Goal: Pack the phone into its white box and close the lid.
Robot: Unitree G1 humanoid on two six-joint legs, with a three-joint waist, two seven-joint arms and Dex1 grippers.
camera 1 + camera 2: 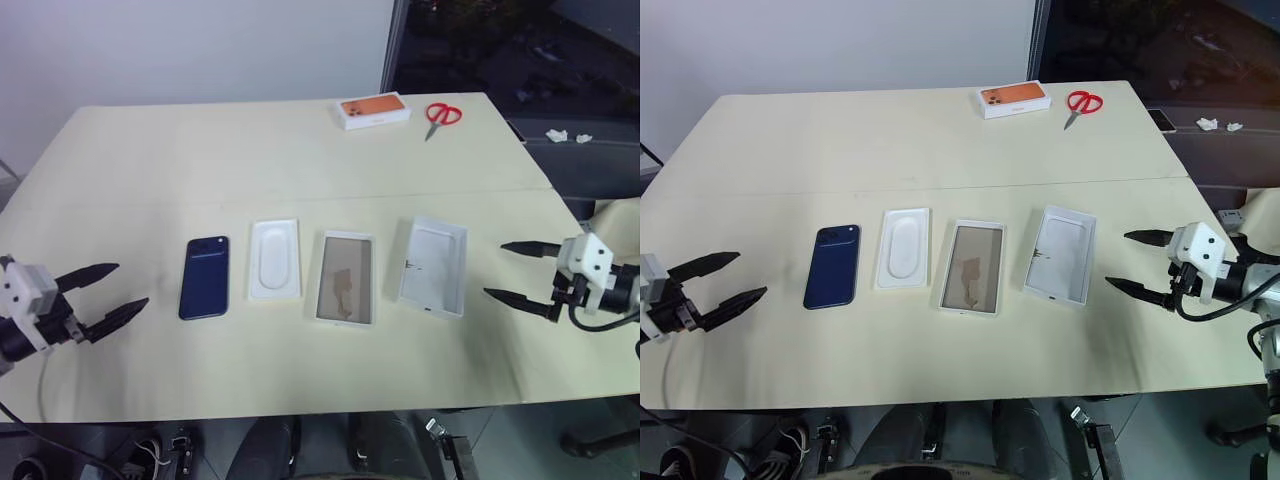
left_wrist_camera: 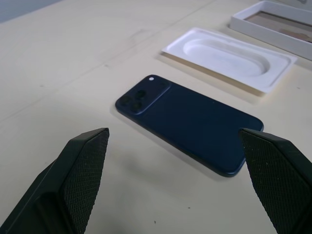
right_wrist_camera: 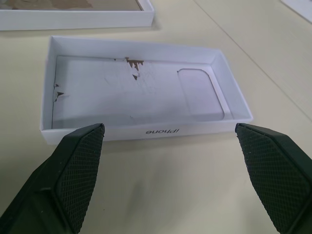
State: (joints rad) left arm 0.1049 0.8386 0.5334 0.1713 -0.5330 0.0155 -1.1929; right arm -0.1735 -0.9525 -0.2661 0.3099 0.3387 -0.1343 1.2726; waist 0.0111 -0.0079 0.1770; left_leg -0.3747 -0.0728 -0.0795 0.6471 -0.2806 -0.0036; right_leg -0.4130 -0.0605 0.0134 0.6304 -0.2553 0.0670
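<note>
The thin white insert should stay flat when I lift it by its long edge [image 1: 252,262], because its straight rim stands up around a rounded hollow [image 1: 274,258].
The dark navy phone [image 1: 205,277] lies flat on the table, camera cluster at its far end, also in the left wrist view [image 2: 187,122]. The white box [image 1: 346,277] with a tan floor sits open at the middle. To its right the lid [image 1: 433,265] lies inside-up, white with a few brown torn marks, seen close in the right wrist view [image 3: 141,92]. My left gripper [image 1: 105,292] hangs open to the left of the phone, apart from it. My right gripper [image 1: 520,270] stands open to the right of the lid, holding nothing.
A thin white insert [image 1: 274,259] with a rounded recess lies between phone and box. At the table's far side rest a white box with an orange top [image 1: 373,110] and red scissors [image 1: 441,116]. The table edge [image 1: 300,410] runs close in front.
</note>
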